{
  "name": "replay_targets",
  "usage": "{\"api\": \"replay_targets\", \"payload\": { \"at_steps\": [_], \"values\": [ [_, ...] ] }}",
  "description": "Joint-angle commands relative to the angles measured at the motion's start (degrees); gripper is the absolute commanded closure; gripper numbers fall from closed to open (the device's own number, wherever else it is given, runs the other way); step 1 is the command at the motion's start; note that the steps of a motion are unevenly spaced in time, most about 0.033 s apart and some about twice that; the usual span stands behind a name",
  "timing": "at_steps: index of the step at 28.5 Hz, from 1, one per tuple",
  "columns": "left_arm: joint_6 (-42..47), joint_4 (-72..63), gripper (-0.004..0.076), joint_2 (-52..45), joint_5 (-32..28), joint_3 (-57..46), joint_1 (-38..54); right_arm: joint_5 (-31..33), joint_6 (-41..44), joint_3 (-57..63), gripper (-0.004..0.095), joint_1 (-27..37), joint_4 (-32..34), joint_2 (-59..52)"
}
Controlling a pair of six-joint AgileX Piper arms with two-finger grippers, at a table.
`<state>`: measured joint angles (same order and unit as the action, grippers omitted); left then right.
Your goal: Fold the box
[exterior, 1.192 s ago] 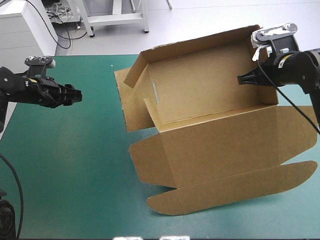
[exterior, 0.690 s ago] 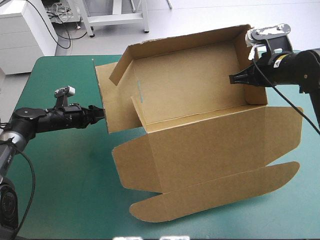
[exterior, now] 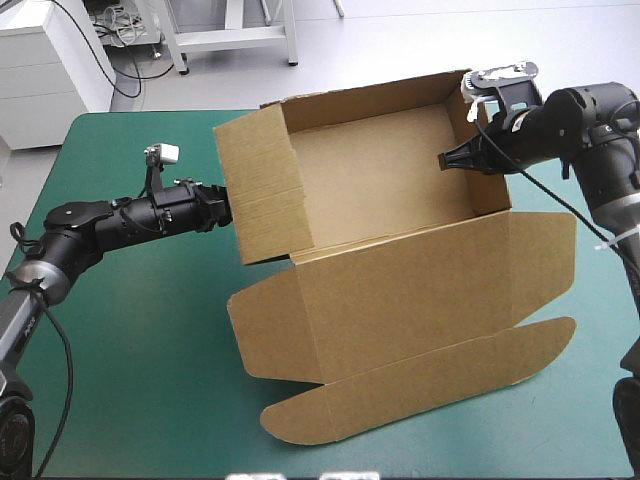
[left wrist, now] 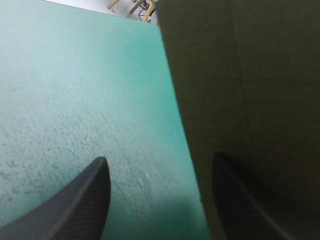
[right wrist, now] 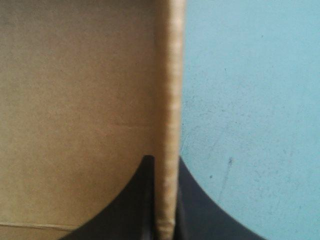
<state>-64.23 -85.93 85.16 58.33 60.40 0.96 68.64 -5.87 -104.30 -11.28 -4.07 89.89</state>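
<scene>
I expect the lid (exterior: 415,295) to follow along spread open when I carry the box by its sides, because an unbroken crease (exterior: 400,236) joins the two at the front.
The brown box (exterior: 380,180) stands on the teal-green cover (exterior: 130,330) as an open tray with its walls raised. Its lid (exterior: 420,290) lies flat toward the front, ending in a rounded flap (exterior: 400,385). My left gripper (exterior: 222,207) is open at the outside of the box's left wall (exterior: 262,185). In the left wrist view that gripper (left wrist: 159,159) has one finger against the box wall (left wrist: 250,75) and the other over the cover. My right gripper (exterior: 447,160) is shut on the box's right wall. The right wrist view shows the wall's edge (right wrist: 170,75) between that gripper's (right wrist: 164,160) fingers.
A white cabinet (exterior: 45,60) and a metal frame (exterior: 230,35) stand beyond the table's far edge. The lid's rounded flap reaches close to the front edge. Bare cover stretches along the table's left side under my left arm (exterior: 90,230).
The box has shifted left and its left wall now stands upright. My left arm came in from the left up to that wall. My right gripper moved left with the right wall.
</scene>
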Motion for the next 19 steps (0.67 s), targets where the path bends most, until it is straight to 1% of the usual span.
{"api": "replay_targets", "payload": {
  "at_steps": [1, 6, 13, 16, 19],
  "values": [
    [0.7, -7.1, 0.0300, -2.9, 3.4, 2.1, -0.2, -3.6, -0.5, -1.5, 0.0929, 0.2, -0.6, -1.5],
    [0.9, -13.3, 0.0300, -2.9, 8.0, 2.3, -0.2, -4.0, -1.3, -1.5, 0.0929, 0.2, 0.2, -0.7],
    [1.8, -14.5, 0.0298, -2.9, 8.8, 2.7, -0.2, -5.2, -1.0, -1.5, 0.0927, 0.1, 0.8, -0.6],
    [5.6, -12.3, 0.0298, -2.9, 8.4, 3.7, -0.2, -5.3, -0.8, -1.5, 0.0927, -1.2, 1.5, -0.4],
    [6.8, -11.5, 0.0298, -2.9, 9.6, 5.7, -0.2, -5.8, 0.0, -1.5, 0.0927, -2.9, 2.8, 0.1]
  ]
}}
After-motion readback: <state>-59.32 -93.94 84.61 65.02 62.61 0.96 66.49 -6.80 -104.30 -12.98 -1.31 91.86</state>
